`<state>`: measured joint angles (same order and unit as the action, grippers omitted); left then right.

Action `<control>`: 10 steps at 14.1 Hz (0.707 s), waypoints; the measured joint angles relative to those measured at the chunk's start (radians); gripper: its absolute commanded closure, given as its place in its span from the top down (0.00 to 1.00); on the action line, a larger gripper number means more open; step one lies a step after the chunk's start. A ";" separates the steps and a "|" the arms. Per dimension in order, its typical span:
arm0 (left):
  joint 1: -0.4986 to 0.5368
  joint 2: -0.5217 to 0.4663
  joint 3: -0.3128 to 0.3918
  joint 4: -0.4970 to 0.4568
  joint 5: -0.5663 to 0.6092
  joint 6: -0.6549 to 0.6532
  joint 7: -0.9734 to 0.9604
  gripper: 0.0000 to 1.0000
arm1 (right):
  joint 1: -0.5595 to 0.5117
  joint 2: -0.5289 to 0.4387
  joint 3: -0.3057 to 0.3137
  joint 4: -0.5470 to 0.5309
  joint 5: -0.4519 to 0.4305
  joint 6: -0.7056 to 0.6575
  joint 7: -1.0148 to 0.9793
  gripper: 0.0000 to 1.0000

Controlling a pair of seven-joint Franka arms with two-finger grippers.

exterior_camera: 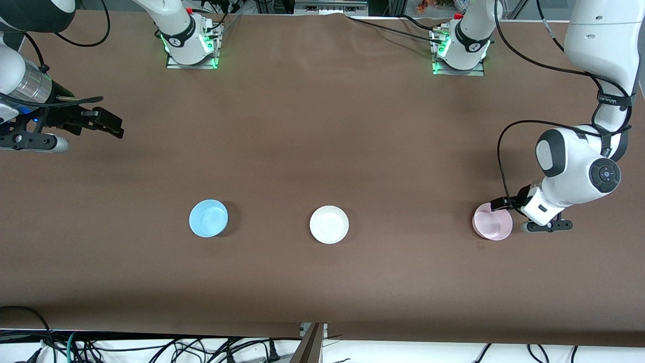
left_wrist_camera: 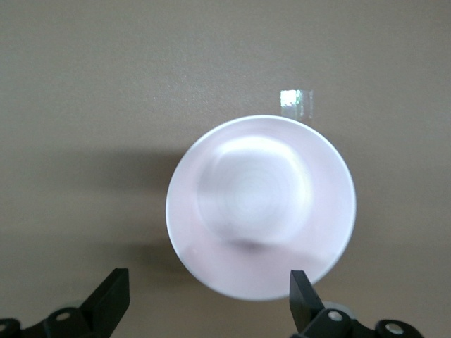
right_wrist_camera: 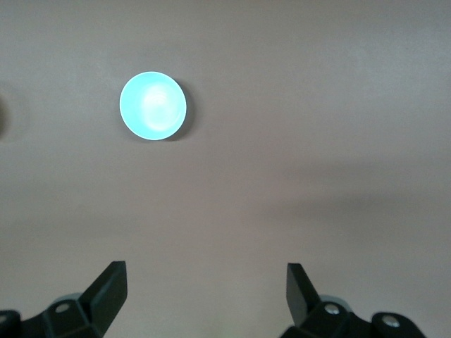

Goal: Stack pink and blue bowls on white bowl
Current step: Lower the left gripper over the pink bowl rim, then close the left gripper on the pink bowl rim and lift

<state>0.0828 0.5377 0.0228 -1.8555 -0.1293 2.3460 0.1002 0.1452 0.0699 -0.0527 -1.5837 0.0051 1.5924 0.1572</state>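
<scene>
My gripper is going to lower the pink bowl's round base (left_wrist_camera: 255, 190), which is narrower than the pink bowl's rim, so the pink bowl will fit inside the white bowl.
Three bowls stand in a row on the brown table. The blue bowl (exterior_camera: 208, 218) is toward the right arm's end, the white bowl (exterior_camera: 329, 224) is in the middle, and the pink bowl (exterior_camera: 492, 222) is toward the left arm's end. My left gripper (exterior_camera: 506, 206) is open, low over the pink bowl's rim. In the left wrist view the pink bowl (left_wrist_camera: 261, 208) lies just ahead of the open left gripper (left_wrist_camera: 209, 277), and one fingertip (left_wrist_camera: 301, 285) is at its rim. My right gripper (exterior_camera: 117, 127) is open and empty, waiting over the table's right-arm end. The right wrist view shows the right gripper (right_wrist_camera: 206, 269) with the blue bowl (right_wrist_camera: 153, 105) well ahead of it.
The table (exterior_camera: 322, 126) is covered with a brown cloth. The arm bases (exterior_camera: 189, 45) stand along its edge farthest from the front camera. A small shiny square (left_wrist_camera: 296, 98) lies on the cloth beside the pink bowl. Cables hang below the near edge (exterior_camera: 151, 348).
</scene>
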 measured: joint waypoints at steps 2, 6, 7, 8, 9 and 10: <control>0.012 0.027 0.002 0.001 -0.016 0.041 0.028 0.93 | 0.000 0.000 0.000 0.000 0.000 0.000 0.000 1.00; 0.018 0.060 0.002 0.003 -0.020 0.086 0.040 0.54 | 0.000 0.000 0.000 0.000 0.000 0.005 0.000 1.00; 0.019 0.062 0.002 0.003 -0.029 0.087 0.042 0.45 | 0.000 0.000 0.000 0.000 0.000 0.006 0.000 1.00; 0.020 0.062 0.002 0.004 -0.044 0.087 0.045 0.42 | 0.000 0.000 0.000 0.000 0.000 0.007 0.000 1.00; 0.020 0.062 0.002 0.004 -0.055 0.087 0.046 0.37 | 0.000 0.000 0.000 0.000 0.001 0.009 0.000 1.00; 0.020 0.062 0.003 0.005 -0.065 0.087 0.047 0.34 | 0.000 0.000 0.000 0.000 0.001 0.011 0.000 1.00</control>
<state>0.1029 0.5999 0.0254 -1.8501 -0.1947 2.4332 0.1467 0.1451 0.0699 -0.0527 -1.5836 0.0059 1.6030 0.1572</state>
